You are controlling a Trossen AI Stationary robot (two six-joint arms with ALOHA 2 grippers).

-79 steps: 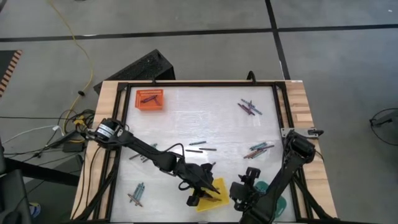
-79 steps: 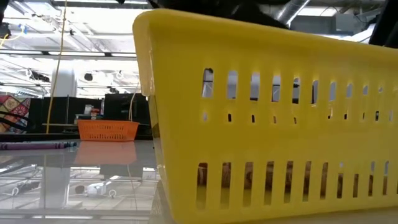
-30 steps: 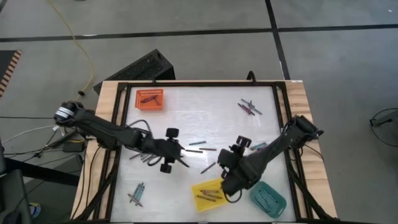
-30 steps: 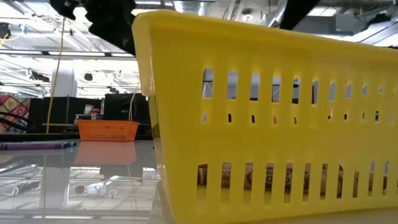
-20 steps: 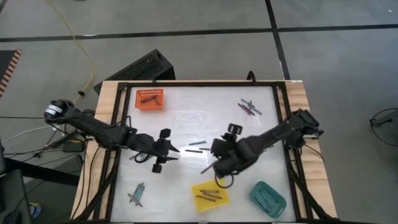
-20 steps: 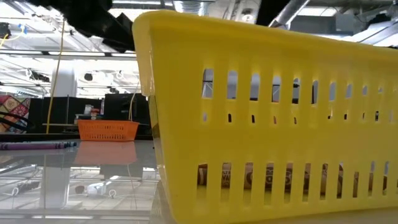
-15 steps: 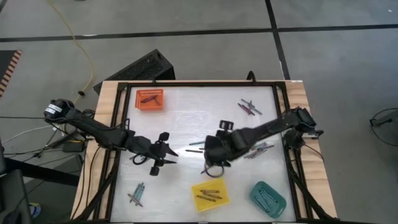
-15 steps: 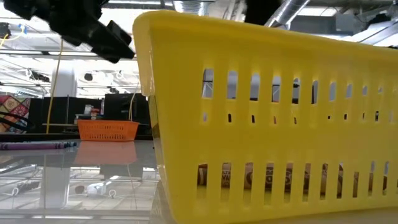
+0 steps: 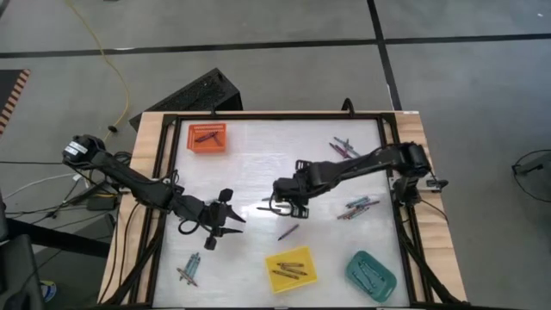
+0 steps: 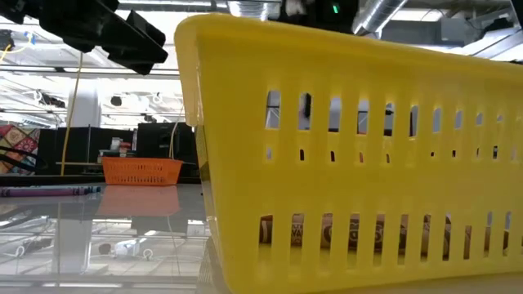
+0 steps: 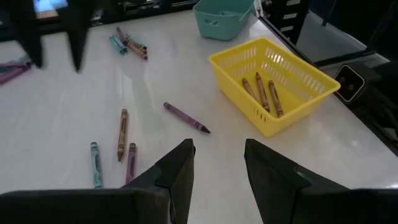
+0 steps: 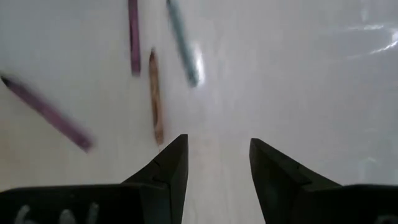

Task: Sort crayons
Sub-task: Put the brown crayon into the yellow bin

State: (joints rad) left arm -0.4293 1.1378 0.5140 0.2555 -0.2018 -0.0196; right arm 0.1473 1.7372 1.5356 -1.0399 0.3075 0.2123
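The brown crayon (image 12: pixel 155 93) lies lengthwise with my open fingers, and its blunt end (image 12: pixel 158 134) is clear of its neighbours. My right gripper should carry on going down until its fingers are on both sides of that end of the crayon.
Crayons lie loose on the white table. A purple crayon (image 9: pixel 288 232) (image 11: pixel 185 117) lies near the middle. A brown one (image 12: pixel 155 96) (image 11: pixel 123 133), a teal one (image 12: pixel 182 43) and another purple one (image 12: pixel 134 37) lie just past it. My right gripper (image 9: pixel 277 205) (image 12: pixel 214 162) hangs open above these, pointing steeply down. My left gripper (image 9: pixel 234 215) (image 11: pixel 217 162) hovers open left of the middle, pointing toward the yellow tray (image 9: pixel 290 269), which holds brownish crayons (image 11: pixel 261 93). Both grippers are empty.
An orange tray (image 9: pixel 207 138) with dark crayons stands at the far left, and a teal tray (image 9: pixel 370 271) at the near right. More crayon clusters lie at the far right (image 9: pixel 344 151), the right (image 9: pixel 357 207) and the near left (image 9: pixel 189 269). A black frame (image 9: pixel 275 115) rims the table.
My right gripper has swung from beside the yellow tray toward the far edge and the left, turning as it went. It now hangs over the crayons in the middle. My left gripper has drawn back a little toward the table's left edge and sunk slightly. Both have stayed open.
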